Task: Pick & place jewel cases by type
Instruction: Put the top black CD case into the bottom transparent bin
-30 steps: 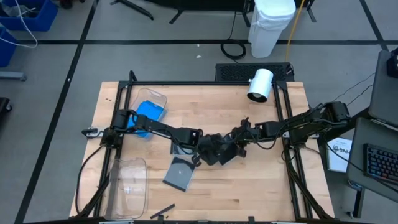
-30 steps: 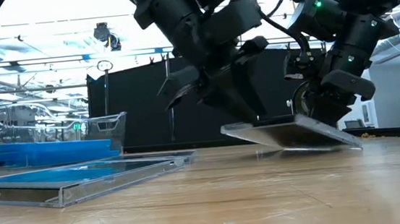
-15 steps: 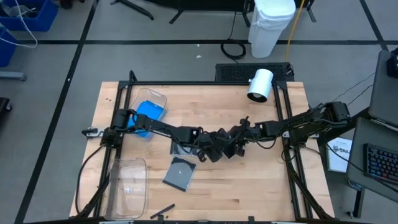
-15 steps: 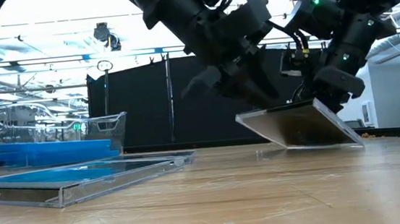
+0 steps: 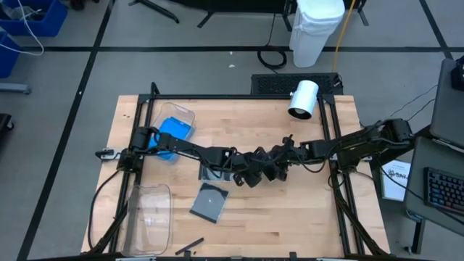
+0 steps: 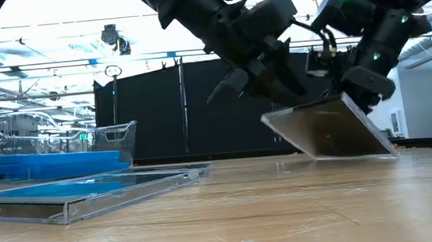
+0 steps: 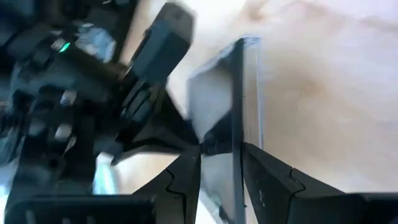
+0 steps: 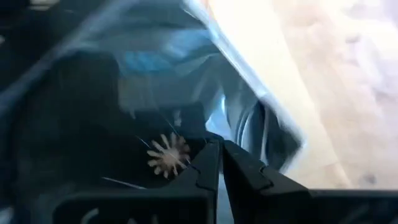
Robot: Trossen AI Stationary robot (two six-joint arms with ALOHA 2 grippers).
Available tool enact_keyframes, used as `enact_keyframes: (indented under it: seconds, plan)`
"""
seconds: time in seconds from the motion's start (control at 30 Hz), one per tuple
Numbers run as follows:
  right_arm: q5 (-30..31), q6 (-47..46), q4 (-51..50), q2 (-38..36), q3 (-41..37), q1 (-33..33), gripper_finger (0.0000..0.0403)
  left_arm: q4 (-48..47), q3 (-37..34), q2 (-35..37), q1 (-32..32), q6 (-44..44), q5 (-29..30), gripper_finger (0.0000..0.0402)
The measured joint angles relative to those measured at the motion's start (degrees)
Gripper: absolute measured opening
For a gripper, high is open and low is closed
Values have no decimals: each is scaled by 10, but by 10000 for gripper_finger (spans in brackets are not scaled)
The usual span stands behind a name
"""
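Observation:
My right gripper needs to move its fingers from over the tilted case's hub [image 8: 168, 155] back to the case's lower edge [image 6: 356, 157] before my left gripper stands the case upright.
A grey/clear jewel case [image 6: 330, 130] stands steeply tilted at the table's middle, held by my left gripper only. My left gripper [image 7: 221, 149] reaches it from the table's left and holds it, part open. From the right, my right gripper [image 8: 219, 144] is shut, its tips against the case's face. In the high view the two grippers [image 5: 250, 176] [image 5: 274, 168] meet over the case and hide it. Another grey case [image 5: 209, 201] lies flat nearer the front. Blue cases [image 5: 174, 130] lie in a clear bin at the far left. My left gripper pinches the case's edge [image 7: 238, 134] between its two fingers, with the case seen edge-on. The fingers slant down from the table's left onto the case's raised left side [image 6: 274, 117]. The case is tilted, its lower edge [image 6: 360, 155] down by the table. My right gripper has its shut fingers against the case's flat face, near the hub [image 6: 351, 100], slanting down from the table's right. Its wrist view shows the clear plastic and the disc hub [image 8: 168, 155] just beyond the fingertips. The exact place of contact is hidden by the fingers.
An empty clear bin [image 5: 148, 217] stands at the near left. A dark case [image 5: 210, 172] lies under the left arm. A white cylinder [image 5: 303, 99] lies at the far right. Bare wood lies at the near right.
The held case has tipped from a shallow slant to a steep one. Its upper edge has risen while its lower right edge has stayed down by the table. My left gripper has tipped upward with it and has kept its hold.

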State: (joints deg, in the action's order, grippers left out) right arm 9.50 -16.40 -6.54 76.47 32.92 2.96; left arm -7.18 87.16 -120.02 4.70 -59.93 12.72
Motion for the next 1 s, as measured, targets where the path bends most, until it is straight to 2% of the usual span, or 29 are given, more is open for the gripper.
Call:
enact_keyframes:
  seconds: [0.27, 0.4, 0.53, 0.63, 0.83, 1.0]
  plan:
    - [17, -7, -15, -119, 0, 7, 15, 40, 1, 0, -8, -6, 99, 122]
    - [25, 8, -11, -158, 1, 19, 15, 50, 0, 0, -15, -24, 108, 122]
    - [29, 24, -23, -181, 1, 32, 15, 40, 0, 0, -24, -17, 97, 122]
    - [31, 25, -79, -187, 1, 38, 16, -5, 0, 0, -28, 7, 72, 122]
    - [41, -27, -239, -181, 1, 36, 16, -156, -2, 0, -33, 44, -67, 122]
    - [42, -54, -276, -154, 1, 26, 16, -134, -2, -26, -35, 104, -79, 122]
